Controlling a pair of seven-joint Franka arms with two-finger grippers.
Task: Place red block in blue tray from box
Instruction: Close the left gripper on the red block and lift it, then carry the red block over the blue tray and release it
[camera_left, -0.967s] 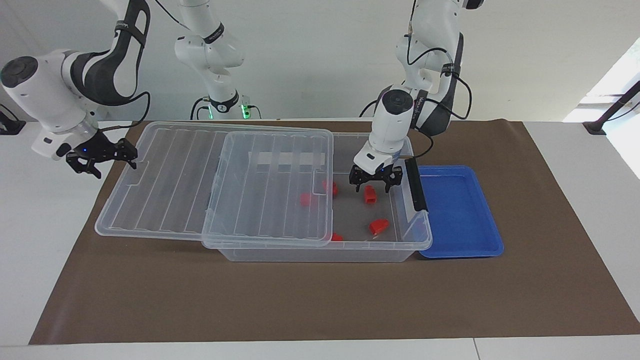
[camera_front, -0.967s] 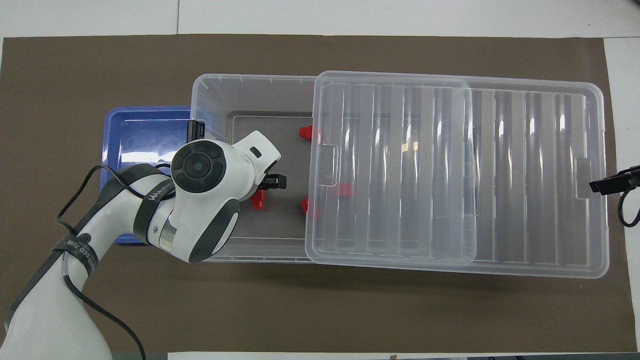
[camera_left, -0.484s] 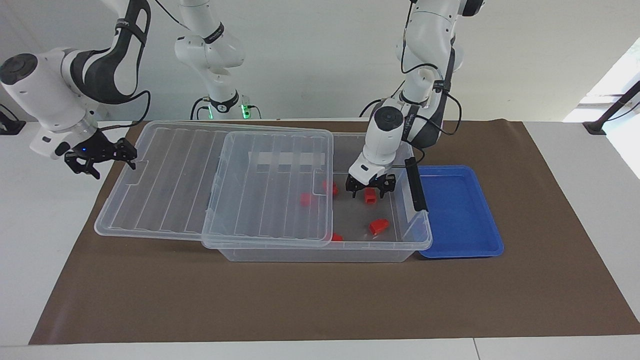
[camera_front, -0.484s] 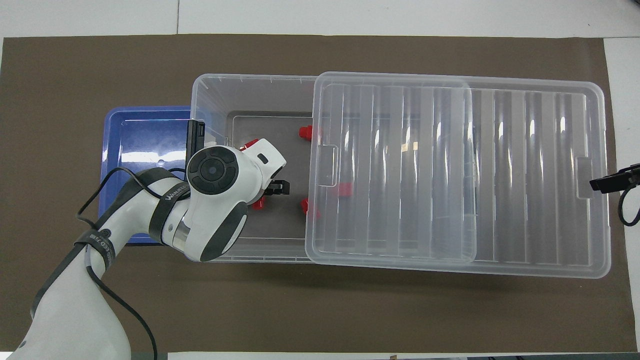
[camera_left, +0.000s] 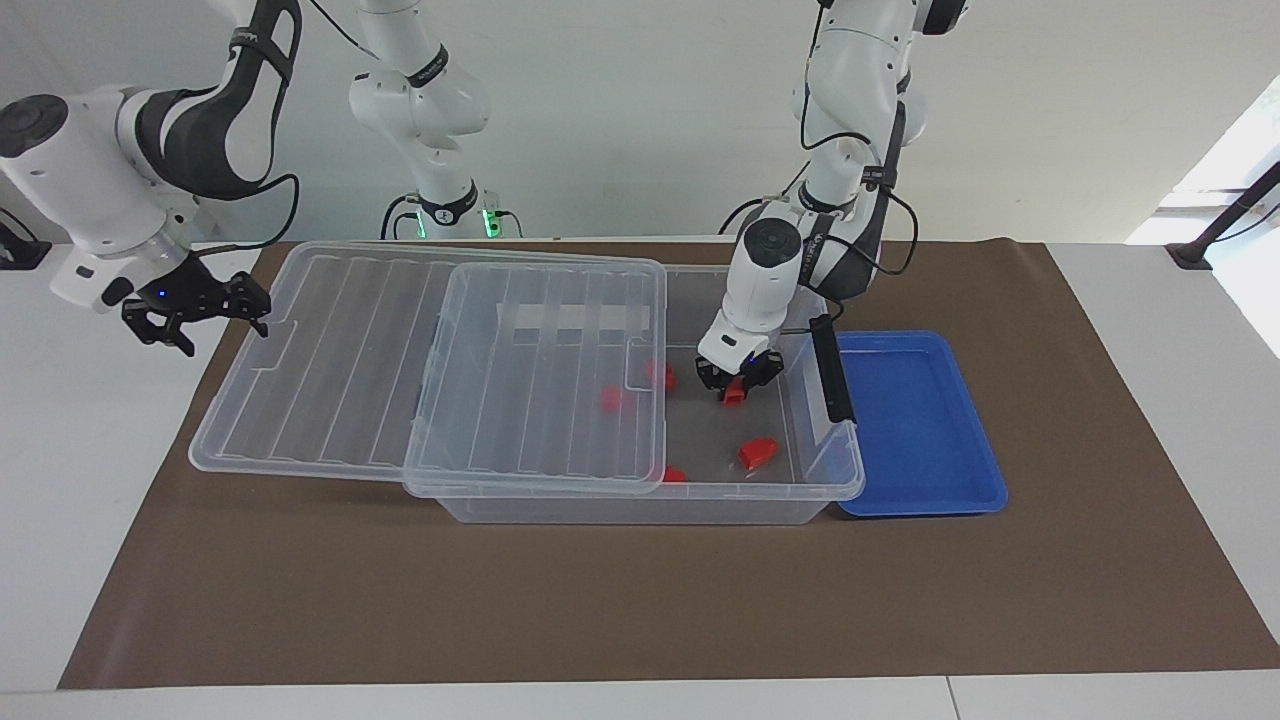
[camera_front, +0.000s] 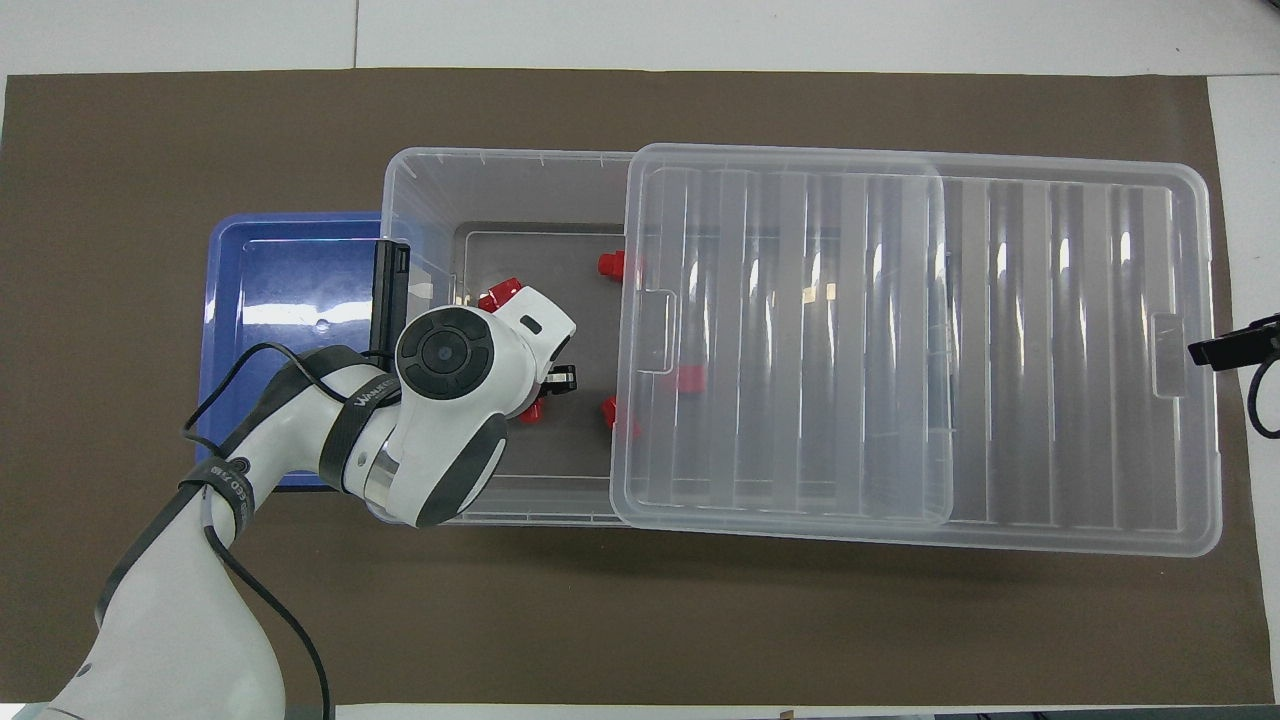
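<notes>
I expect the ribbed clear lid (camera_front: 786, 342) to slide flat over the box's opening when I push it, because it lies across the box's rim with the lid's end jutting (camera_front: 1082, 360) past.
The clear box (camera_left: 640, 505) stands mid-table, its uncovered end toward the left arm's end. My left gripper (camera_left: 738, 386) is down inside that end, shut on the small red block (camera_left: 737, 394) at the box floor. In the overhead view the wrist hides most of the grip, and only an end of the red block (camera_front: 532, 413) shows. The blue tray (camera_left: 920, 420) lies against the box's latch end with nothing in it. My right gripper (camera_left: 195, 305) hangs open over the table's edge beside the lid, holding nothing.
The ribbed clear lid (camera_left: 350, 350) is slid toward the right arm's end and covers most of the box. Loose red pieces lie on the box floor (camera_left: 758, 452) (camera_left: 660, 375), others under the lid (camera_left: 612, 399). A black latch bar (camera_left: 830, 372) stands between box and tray.
My left gripper has dropped to the box floor and closed its fingers on the red block. The right gripper has risen slightly by the lid's end.
</notes>
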